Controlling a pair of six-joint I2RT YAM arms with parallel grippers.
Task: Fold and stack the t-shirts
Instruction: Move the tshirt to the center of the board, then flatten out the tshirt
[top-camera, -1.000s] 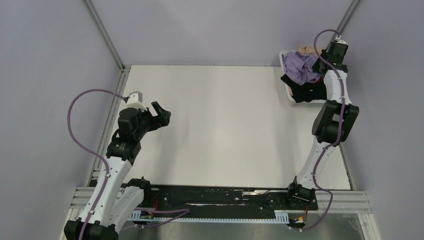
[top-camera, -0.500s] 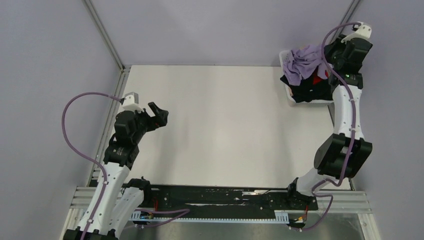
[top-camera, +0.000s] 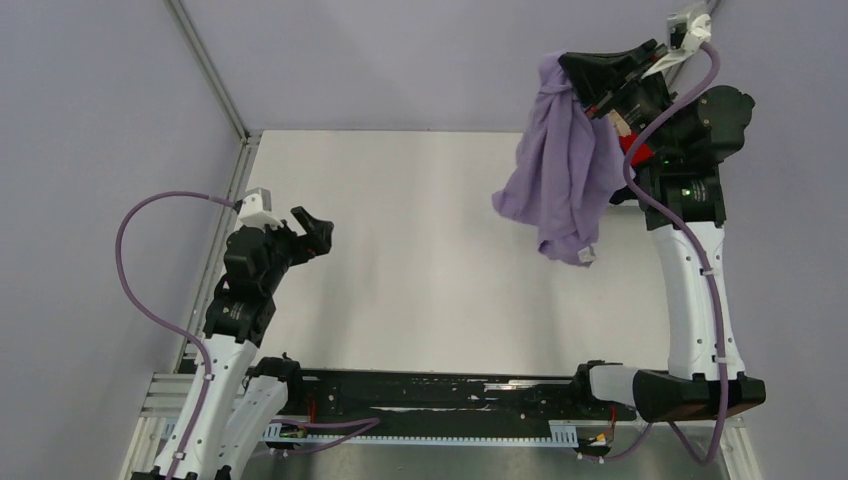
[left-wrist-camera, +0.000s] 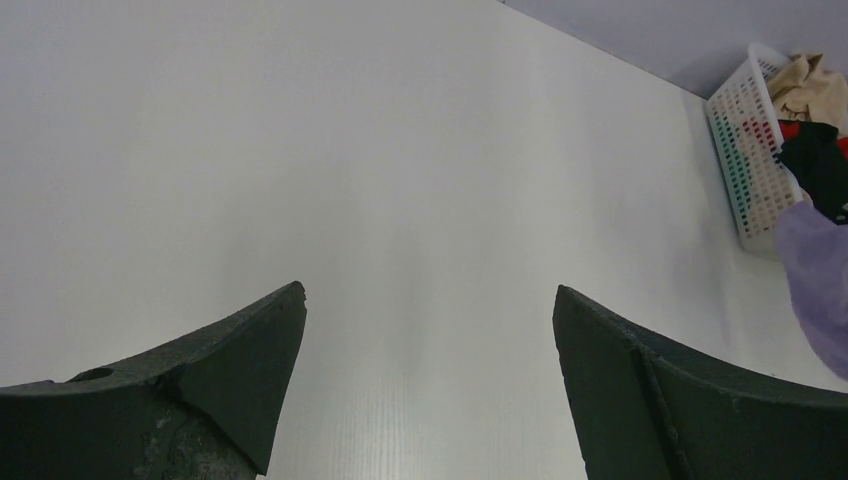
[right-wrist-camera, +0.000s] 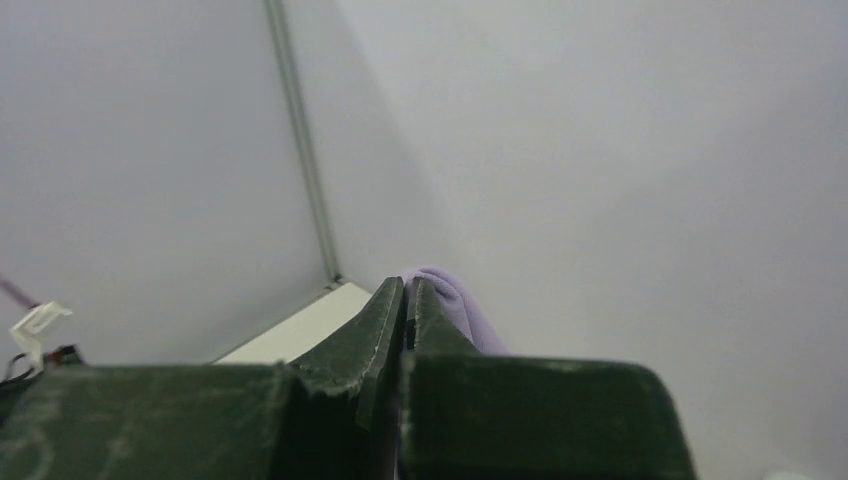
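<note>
The lavender t-shirt (top-camera: 566, 170) hangs clear of the basket and the table's middle (top-camera: 430, 235) is empty. My right gripper should carry on moving toward that middle and let go of the t-shirt there.
My right gripper (top-camera: 572, 66) is shut on the lavender t-shirt (top-camera: 563, 172) and holds it high above the table's far right, the cloth hanging down in folds. In the right wrist view a fold of the lavender t-shirt (right-wrist-camera: 452, 300) shows pinched at my closed gripper (right-wrist-camera: 408, 284). My left gripper (top-camera: 318, 225) is open and empty over the table's left side; its fingers (left-wrist-camera: 240, 350) stand wide apart. The white mesh basket (left-wrist-camera: 750, 150) at the far right holds a tan shirt (left-wrist-camera: 805, 85), a black shirt (left-wrist-camera: 815, 165) and a bit of a red shirt (left-wrist-camera: 790, 130).
The white table (top-camera: 420, 250) lies between the arms. Grey walls and a metal corner post (top-camera: 205, 65) bound the far and left sides. The black rail with the arm bases (top-camera: 440, 395) runs along the near edge. The raised right arm (top-camera: 695, 260) hides most of the basket from above.
My right gripper has lifted the lavender t-shirt out of the basket, up and to the left, so it now hangs free. The left arm has shifted only slightly.
</note>
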